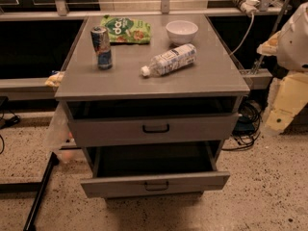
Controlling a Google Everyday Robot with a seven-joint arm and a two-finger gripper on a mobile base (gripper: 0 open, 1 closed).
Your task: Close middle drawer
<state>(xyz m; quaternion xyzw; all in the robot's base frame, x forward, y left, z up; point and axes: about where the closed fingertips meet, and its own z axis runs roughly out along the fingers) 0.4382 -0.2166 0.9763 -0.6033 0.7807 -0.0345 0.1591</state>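
Observation:
The middle drawer (pixel 154 163) will slide straight in and close all the way when I push near one end, because the long front (pixel 156 186) is square to the cabinet.
The grey metal cabinet (pixel 154 83) stands in the middle of the view. Its taller top drawer (pixel 120 130) is pulled out a little. Below it, the middle drawer (pixel 115 186), shallow with a small black bar handle (pixel 156 186), is pulled well out, and its dark inside (pixel 154 159) looks empty. The lowest drawer is hidden under it. My arm's white body (pixel 294 37) and pale yellow gripper (pixel 280 115) are at the right edge, to the right of the cabinet, apart from it and higher than the top drawer.
On the cabinet top stand a drink can (pixel 101 47), a lying water bottle (pixel 169 60), a white bowl (pixel 182 31) and a green snack bag (pixel 126 30). Cables (pixel 246 129) lie on the floor at the right. A black pole (pixel 41 191) leans at the left.

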